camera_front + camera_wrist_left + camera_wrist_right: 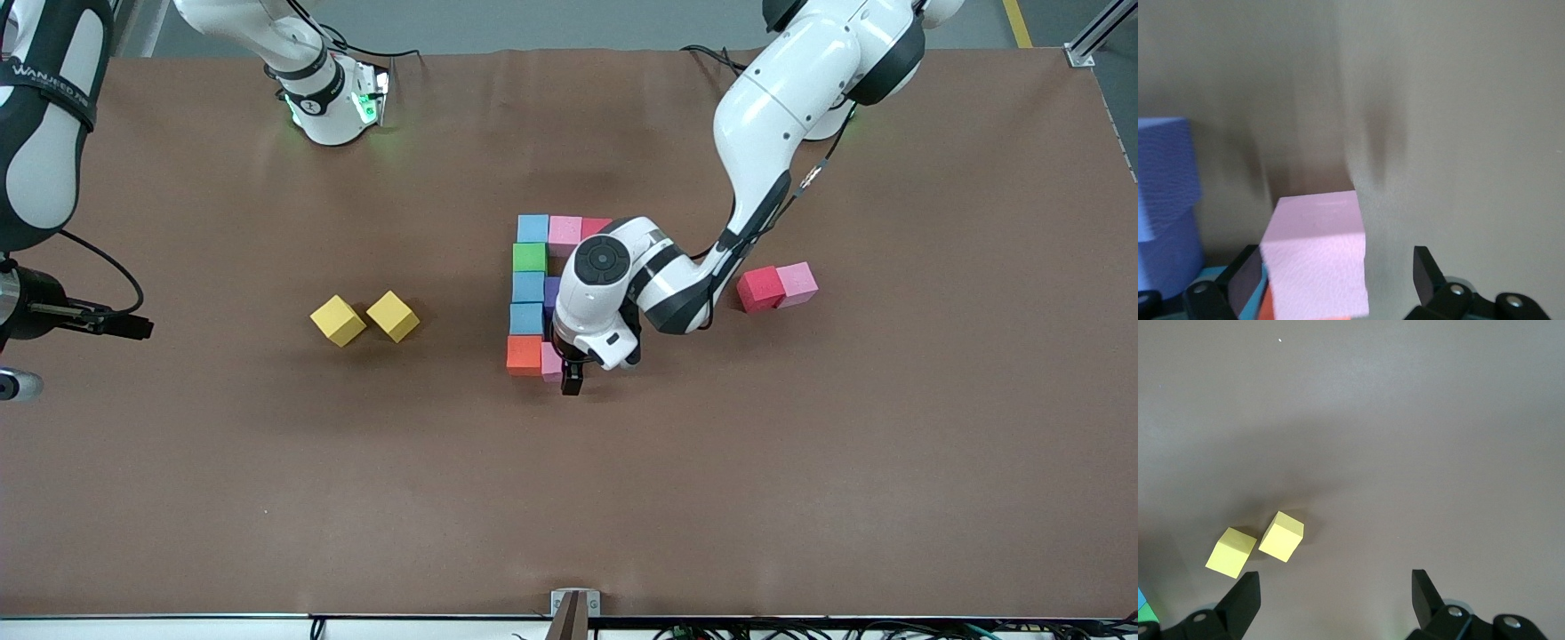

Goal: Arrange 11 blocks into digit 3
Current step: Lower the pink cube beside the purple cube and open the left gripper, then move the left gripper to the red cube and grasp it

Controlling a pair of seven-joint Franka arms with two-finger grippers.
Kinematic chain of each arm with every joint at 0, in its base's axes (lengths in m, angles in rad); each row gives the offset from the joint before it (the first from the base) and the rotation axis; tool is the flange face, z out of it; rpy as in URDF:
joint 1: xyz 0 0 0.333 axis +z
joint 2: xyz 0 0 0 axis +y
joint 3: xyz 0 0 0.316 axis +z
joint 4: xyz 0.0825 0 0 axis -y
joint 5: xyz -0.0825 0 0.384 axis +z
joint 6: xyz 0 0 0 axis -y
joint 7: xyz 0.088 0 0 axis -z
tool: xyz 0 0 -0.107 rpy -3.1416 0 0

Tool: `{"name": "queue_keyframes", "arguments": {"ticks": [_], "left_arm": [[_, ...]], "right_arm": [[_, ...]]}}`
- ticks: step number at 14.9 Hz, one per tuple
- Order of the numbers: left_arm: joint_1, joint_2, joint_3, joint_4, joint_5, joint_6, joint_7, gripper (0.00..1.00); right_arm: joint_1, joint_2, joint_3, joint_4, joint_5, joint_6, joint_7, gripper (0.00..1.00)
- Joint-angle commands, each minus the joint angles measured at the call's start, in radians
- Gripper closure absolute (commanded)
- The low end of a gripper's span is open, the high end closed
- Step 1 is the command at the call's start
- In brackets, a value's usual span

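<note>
I should now move my left gripper to the loose red cube (759,288) and close it on that cube's free sides, because the pink cube (551,364) sits flush against the orange cube.
A column of touching cubes stands mid-table: light blue (532,228), green (530,258), light blue (528,286), light blue (526,318), orange (524,355). Pink (564,233) and red (596,226) cubes extend the end nearest the bases. A purple cube (551,290) adjoins the middle. My left gripper (567,378) is open around a pink cube (1317,253) that sits on the table beside the orange one. One finger (1245,277) is close to it and the other (1425,273) stands apart. My right gripper (1336,587) is open and empty, and waits at the right arm's end (129,327).
A red cube (760,289) and a pink cube (797,284) touch each other toward the left arm's end. Two yellow cubes (338,320) (392,316) lie toward the right arm's end and show in the right wrist view (1281,537). The left arm's wrist hides part of the figure.
</note>
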Motion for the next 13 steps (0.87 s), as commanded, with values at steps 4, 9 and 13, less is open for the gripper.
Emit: {"name": "queue_keyframes", "arguments": {"ticks": [4, 9, 13], "left_arm": [[0.122, -0.361, -0.036, -0.382, -0.112, -0.058, 0.153, 0.0], [0.245, -0.542, -0.036, -0.646, -0.148, -0.058, 0.21, 0.0], [0.36, -0.645, -0.036, -0.795, -0.148, -0.057, 0.21, 0.0]], "right_arm": [[-0.119, -0.022, 0.136, -0.016, 0.02, 0.032, 0.003, 0.0], [-0.304, -0.088, 0.374, -0.031, -0.067, 0.033, 0.004, 0.0], [-0.429, -0.155, 0.54, -0.097, -0.127, 0.066, 0.021, 0.0]]}}
